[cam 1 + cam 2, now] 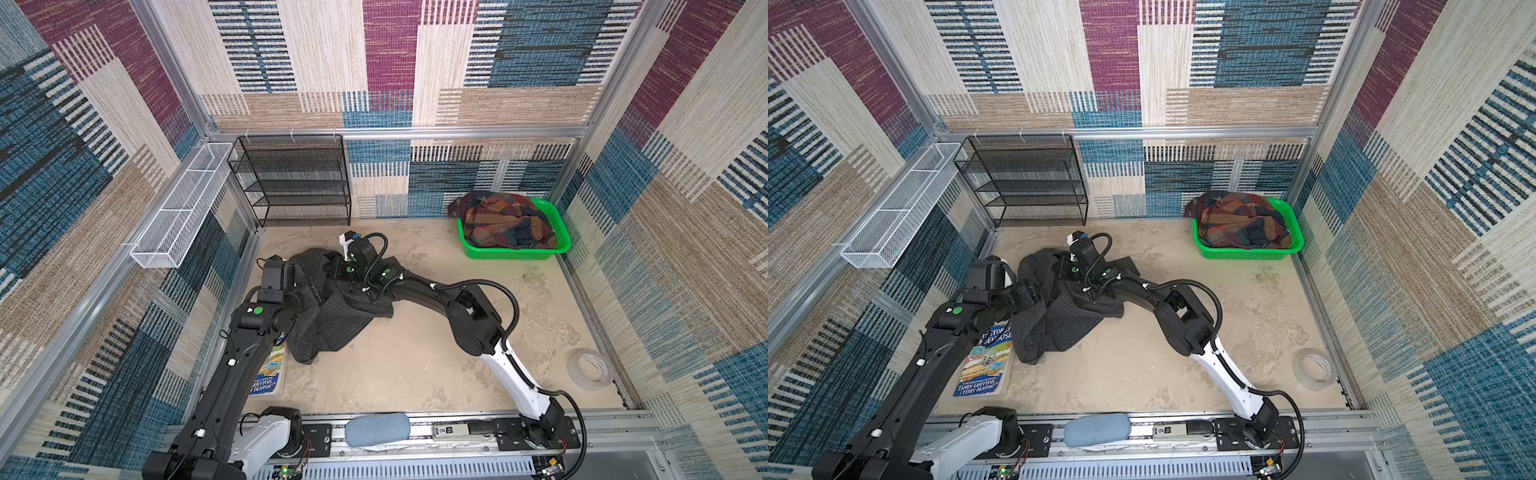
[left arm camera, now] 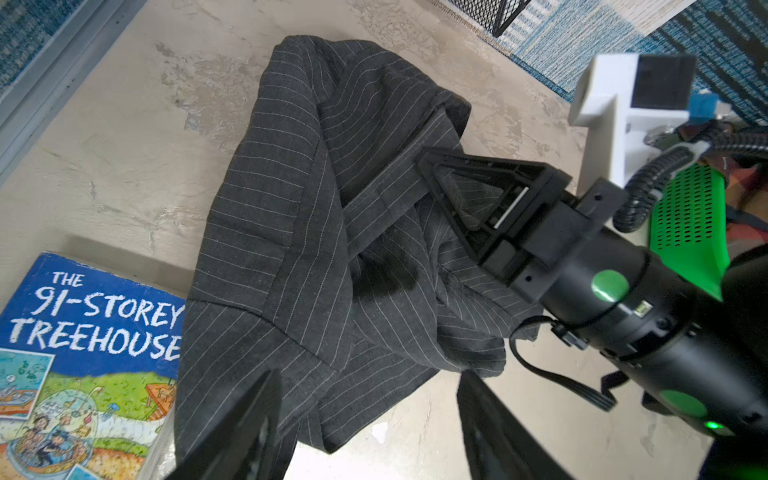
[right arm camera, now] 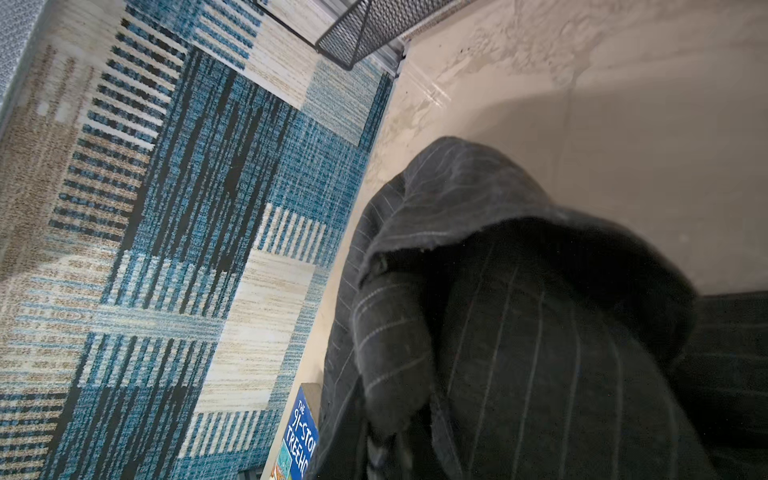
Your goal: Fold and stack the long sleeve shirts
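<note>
The charcoal shirt is crumpled over the blue book's edge (image 1: 1010, 334). Next, my right gripper pulls the shirt to the open middle (image 1: 1140, 332) while my left gripper moves to the right.
The dark charcoal pinstriped shirt (image 1: 332, 316) (image 1: 1059, 320) lies crumpled on the table's left half. My right gripper (image 1: 336, 270) (image 2: 432, 166) reaches across onto its far part and is shut on a fold of the cloth, which drapes over the jaws in the right wrist view (image 3: 519, 332). My left gripper (image 1: 308, 294) (image 2: 370, 419) hovers open over the shirt's (image 2: 311, 249) left edge, holding nothing. The plaid shirt (image 1: 503, 222) (image 1: 1237, 224) is bunched in the green basket (image 1: 511, 254) at the back right.
A blue book (image 1: 268, 370) (image 2: 83, 353) lies by the left wall, partly under the charcoal shirt. A black mesh rack (image 1: 295, 178) stands at the back left and a white wire basket (image 1: 183, 203) hangs on the left wall. A clear tape roll (image 1: 590, 370) sits at front right.
</note>
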You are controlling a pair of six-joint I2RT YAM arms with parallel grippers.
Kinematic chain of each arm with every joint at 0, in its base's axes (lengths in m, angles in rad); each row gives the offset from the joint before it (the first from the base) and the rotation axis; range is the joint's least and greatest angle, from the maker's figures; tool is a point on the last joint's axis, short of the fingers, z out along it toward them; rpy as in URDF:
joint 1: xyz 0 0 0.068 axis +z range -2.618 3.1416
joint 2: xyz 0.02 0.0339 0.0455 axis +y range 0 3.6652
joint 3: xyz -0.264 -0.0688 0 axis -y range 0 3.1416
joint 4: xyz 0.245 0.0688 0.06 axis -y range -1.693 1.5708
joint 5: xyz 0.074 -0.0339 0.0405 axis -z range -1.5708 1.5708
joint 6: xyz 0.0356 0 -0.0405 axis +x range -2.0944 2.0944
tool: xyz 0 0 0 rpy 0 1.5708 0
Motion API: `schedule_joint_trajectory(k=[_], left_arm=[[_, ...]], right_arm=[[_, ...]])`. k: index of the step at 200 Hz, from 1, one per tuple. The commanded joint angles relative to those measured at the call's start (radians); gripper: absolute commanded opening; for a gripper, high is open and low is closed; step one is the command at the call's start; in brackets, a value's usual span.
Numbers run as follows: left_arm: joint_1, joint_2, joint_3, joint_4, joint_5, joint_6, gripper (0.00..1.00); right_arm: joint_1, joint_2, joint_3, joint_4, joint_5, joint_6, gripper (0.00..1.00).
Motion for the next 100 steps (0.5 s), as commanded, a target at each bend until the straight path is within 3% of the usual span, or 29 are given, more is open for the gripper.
schedule_joint_trajectory(k=[1, 52, 100], left_arm=[[0.012, -0.007, 0.032, -0.008, -0.012, 0.023, 0.7], [0.025, 0.025, 0.105, -0.024, 0.076, 0.012, 0.71], [0.025, 0.02, 0.092, -0.068, 0.144, -0.002, 0.72]], right_arm=[[-0.003, -0.104, -0.048, -0.004, 0.025, -0.1, 0.08], [-0.008, -0.472, -0.326, -0.045, 0.11, -0.26, 0.07], [-0.044, -0.794, -0.621, -0.116, 0.165, -0.291, 0.07]])
